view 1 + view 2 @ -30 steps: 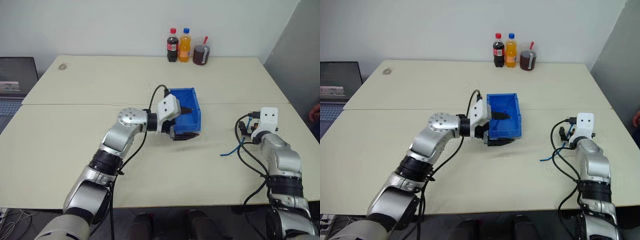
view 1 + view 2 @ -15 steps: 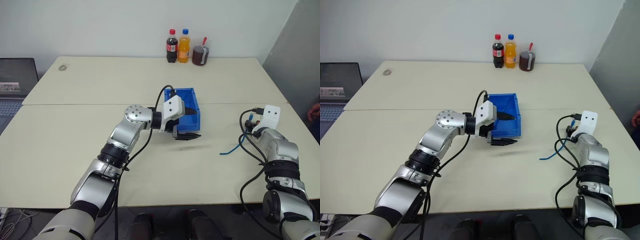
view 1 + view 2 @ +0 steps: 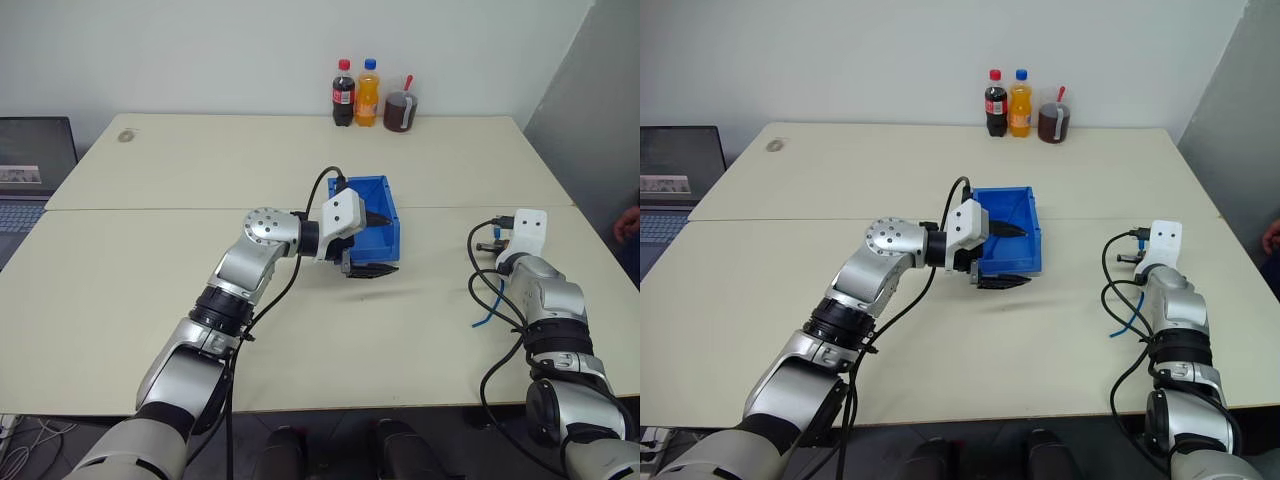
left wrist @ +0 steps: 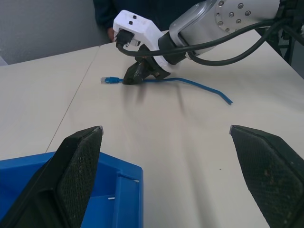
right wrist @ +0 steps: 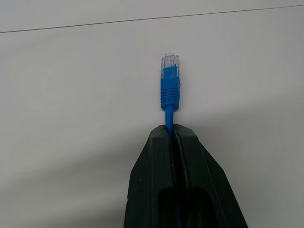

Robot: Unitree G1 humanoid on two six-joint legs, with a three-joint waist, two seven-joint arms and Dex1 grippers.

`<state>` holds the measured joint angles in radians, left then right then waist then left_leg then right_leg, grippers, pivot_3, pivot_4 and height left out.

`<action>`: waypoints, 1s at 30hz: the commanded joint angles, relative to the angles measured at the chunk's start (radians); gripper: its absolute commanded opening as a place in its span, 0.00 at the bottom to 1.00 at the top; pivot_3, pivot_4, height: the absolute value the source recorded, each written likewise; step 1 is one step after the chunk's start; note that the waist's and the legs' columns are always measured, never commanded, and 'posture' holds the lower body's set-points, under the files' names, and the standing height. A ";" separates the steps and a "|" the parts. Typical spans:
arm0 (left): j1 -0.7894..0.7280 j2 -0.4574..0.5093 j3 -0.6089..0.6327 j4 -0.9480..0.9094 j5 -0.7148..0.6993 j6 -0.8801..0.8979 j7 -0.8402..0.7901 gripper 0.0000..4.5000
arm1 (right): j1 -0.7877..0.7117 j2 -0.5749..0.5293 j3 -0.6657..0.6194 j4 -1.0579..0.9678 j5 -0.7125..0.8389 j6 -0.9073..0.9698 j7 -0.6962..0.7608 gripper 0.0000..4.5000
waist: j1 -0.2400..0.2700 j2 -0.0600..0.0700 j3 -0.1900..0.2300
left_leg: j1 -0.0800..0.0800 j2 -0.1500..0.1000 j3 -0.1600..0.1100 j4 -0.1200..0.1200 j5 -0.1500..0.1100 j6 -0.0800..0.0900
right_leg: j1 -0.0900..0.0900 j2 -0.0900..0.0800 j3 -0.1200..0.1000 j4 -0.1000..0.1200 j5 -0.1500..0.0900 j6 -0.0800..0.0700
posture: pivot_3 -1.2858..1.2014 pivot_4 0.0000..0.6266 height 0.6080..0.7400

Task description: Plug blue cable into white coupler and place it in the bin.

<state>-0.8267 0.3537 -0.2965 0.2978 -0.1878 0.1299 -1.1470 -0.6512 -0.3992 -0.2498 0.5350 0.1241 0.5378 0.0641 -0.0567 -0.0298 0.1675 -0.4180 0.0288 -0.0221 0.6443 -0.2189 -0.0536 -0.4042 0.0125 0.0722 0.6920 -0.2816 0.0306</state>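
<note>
The blue cable's tail goes almost straight to a slight bend (image 3: 490, 317), so the tail will go on sticking out behind the robot's right gripper when the robot carries it.
The blue cable (image 5: 169, 90) sticks out between my right gripper's fingers (image 5: 190, 166), its clear plug just clear of the tips. That right gripper (image 4: 137, 76) is shut on the cable low over the table at the right, and the free tail (image 3: 483, 312) trails back beside the arm. The bin (image 3: 392, 235) stands mid-table. My left gripper (image 3: 375, 244) is open at the bin's near end, one finger over the rim and one in front of it, pointing toward the right gripper. The white coupler is out of view.
Two bottles (image 3: 356, 92) and a dark cup with a red straw (image 3: 401, 110) stand at the table's far edge. A laptop (image 3: 30, 170) sits off the left side. A person's hand (image 3: 628, 222) shows at the right edge.
My right gripper has shut on the blue cable near its plug, and the cable's tail has swung in toward the arm. The left gripper stays open by the bin.
</note>
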 commanded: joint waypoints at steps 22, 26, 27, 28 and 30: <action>1.430 0.087 0.445 -1.035 -0.046 0.179 0.502 1.00 | 0.063 -0.084 0.650 -0.463 0.115 -0.130 1.006 0.00 | 0.001 -0.004 0.012 | 0.018 0.018 0.000 -0.001 -0.002 0.004 | 0.018 0.000 0.001 -0.012 -0.005 -0.007 | 0.52 0.24 1.00; 1.528 0.018 0.392 -1.056 0.021 0.112 0.590 1.00 | -0.037 0.002 0.728 -0.193 -0.005 -0.306 1.026 0.00 | 0.008 -0.003 0.013 | 0.016 0.014 0.006 -0.002 -0.004 0.002 | 0.016 0.000 0.001 -0.013 -0.007 -0.008 | 0.52 0.24 1.00; 1.531 0.009 0.390 -1.058 0.028 0.109 0.606 1.00 | -0.052 0.010 0.737 -0.151 -0.021 -0.328 1.041 0.00 | 0.012 -0.003 0.013 | 0.015 0.014 0.007 -0.002 -0.004 0.002 | 0.016 -0.001 0.001 -0.013 -0.007 -0.008 | 0.52 0.24 1.00; 1.531 0.005 0.391 -1.057 0.036 0.102 0.618 1.00 | -0.065 0.016 0.744 -0.110 -0.041 -0.355 1.053 0.00 | 0.014 -0.003 0.013 | 0.015 0.014 0.008 -0.002 -0.004 0.002 | 0.016 -0.001 0.001 -0.013 -0.007 -0.008 | 0.52 0.24 1.00; 1.528 0.005 0.392 -1.052 0.046 0.091 0.632 1.00 | -0.078 0.020 0.750 -0.061 -0.058 -0.391 1.082 0.11 | 0.013 -0.003 0.013 | 0.016 0.015 0.008 -0.002 -0.004 0.002 | 0.016 0.000 0.000 -0.013 -0.007 -0.008 | 0.52 0.24 1.00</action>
<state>0.6942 0.3608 0.0937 -0.7153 -0.1529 0.2480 -0.5315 -0.7243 -0.3718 0.4953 0.4302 0.0970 0.1827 1.1211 -0.0432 -0.0327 0.1804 -0.4013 0.0450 -0.0134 0.6424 -0.2228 -0.0514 -0.3882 0.0127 0.0727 0.6800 -0.2889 0.0225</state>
